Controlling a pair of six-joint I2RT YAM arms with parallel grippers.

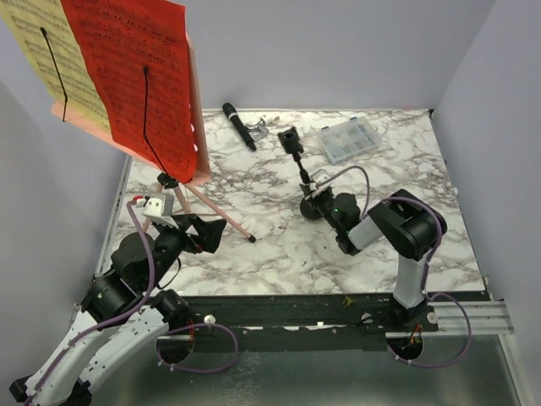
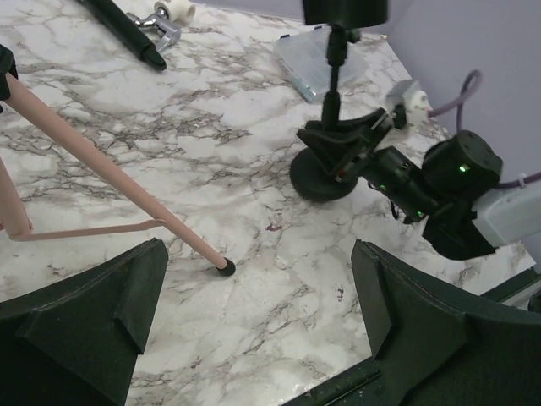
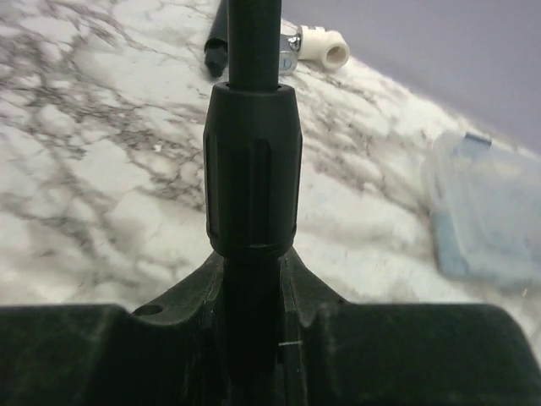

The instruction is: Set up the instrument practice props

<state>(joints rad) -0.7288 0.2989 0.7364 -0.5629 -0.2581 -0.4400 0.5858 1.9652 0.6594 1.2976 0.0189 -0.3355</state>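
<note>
My right gripper is drawing the microphone stand nearer by its pole, and there is open marble [image 1: 311, 247] in front of the round base [image 1: 310, 210]. It should go on drawing the stand nearer and let go of it upright there.
The pink music stand [image 1: 196, 101] stands at the back left on thin tripod legs [image 2: 101, 165], with a red page [image 1: 135, 68] and a yellow page [image 1: 46, 51] on it. A black microphone [image 1: 239, 125] lies flat on the table at the back, apart from its stand. The short black microphone stand [image 1: 298, 165] rises from a round base [image 2: 319, 176] at mid-table. My right gripper [image 3: 252, 330] is shut on the stand's pole [image 3: 252, 161], low down near the base. My left gripper [image 2: 258, 313] hangs open over bare marble, next to a tripod foot [image 2: 224, 267].
A clear plastic compartment box [image 1: 349, 139] sits at the back right. Small white and metal bits [image 1: 260, 128] lie beside the microphone. Purple walls close in the marble table [image 1: 279, 254] on three sides.
</note>
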